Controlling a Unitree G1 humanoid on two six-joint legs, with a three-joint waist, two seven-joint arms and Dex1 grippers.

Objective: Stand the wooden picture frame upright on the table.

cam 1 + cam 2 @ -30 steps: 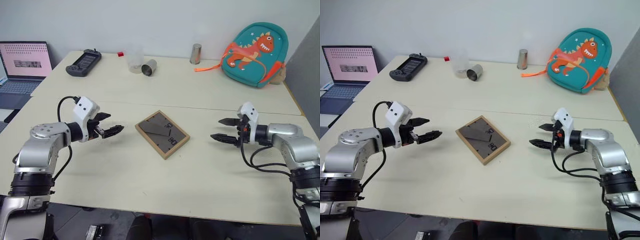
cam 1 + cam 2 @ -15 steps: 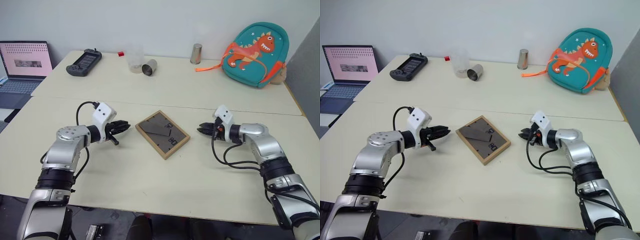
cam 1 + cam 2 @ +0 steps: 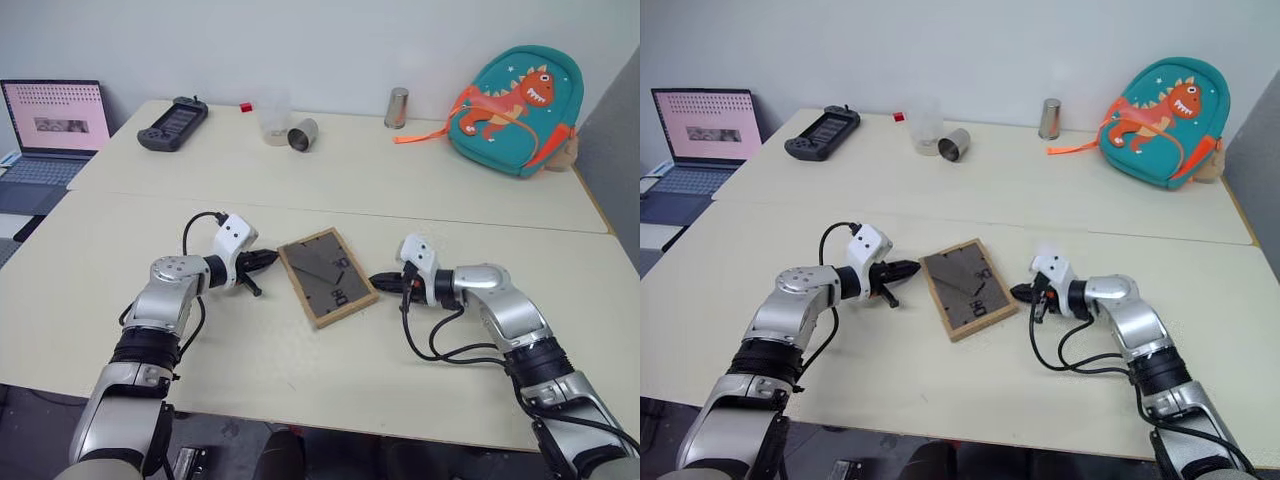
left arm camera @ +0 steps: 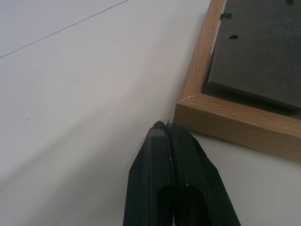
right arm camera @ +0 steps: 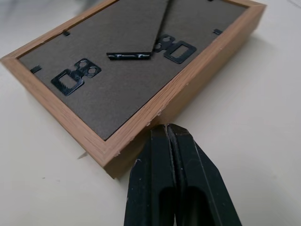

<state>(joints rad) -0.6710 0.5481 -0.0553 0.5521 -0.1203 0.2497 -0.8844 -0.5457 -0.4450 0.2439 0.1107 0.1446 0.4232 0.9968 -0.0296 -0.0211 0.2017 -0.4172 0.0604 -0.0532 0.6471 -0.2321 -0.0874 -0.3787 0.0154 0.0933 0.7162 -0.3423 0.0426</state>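
Observation:
Next, my left gripper pushes the long edge (image 3: 298,289) of the wooden picture frame square before it grips that edge, because the picture frame lies crooked with its corner (image 3: 280,250) at the end of my left gripper.
The wooden picture frame (image 3: 326,277) lies flat on the table (image 3: 300,370), dark back panel up, its fold-out stand (image 5: 136,33) lying on the back. My left gripper (image 3: 272,257) is shut, its tip at the frame's left corner (image 4: 188,110). My right gripper (image 3: 378,281) is also shut, its tip against the frame's right edge (image 5: 188,87). Neither holds anything. The picture side faces down and is hidden.
At the back of the table are a teal dinosaur backpack (image 3: 515,98), a metal cup (image 3: 396,107), a tipped tin (image 3: 300,135), a clear glass (image 3: 271,120) and a black handheld console (image 3: 172,124). A laptop (image 3: 50,125) sits far left.
Both grippers have shut and moved inward and down to the frame's opposite sides. The frame has turned somewhat on the table.

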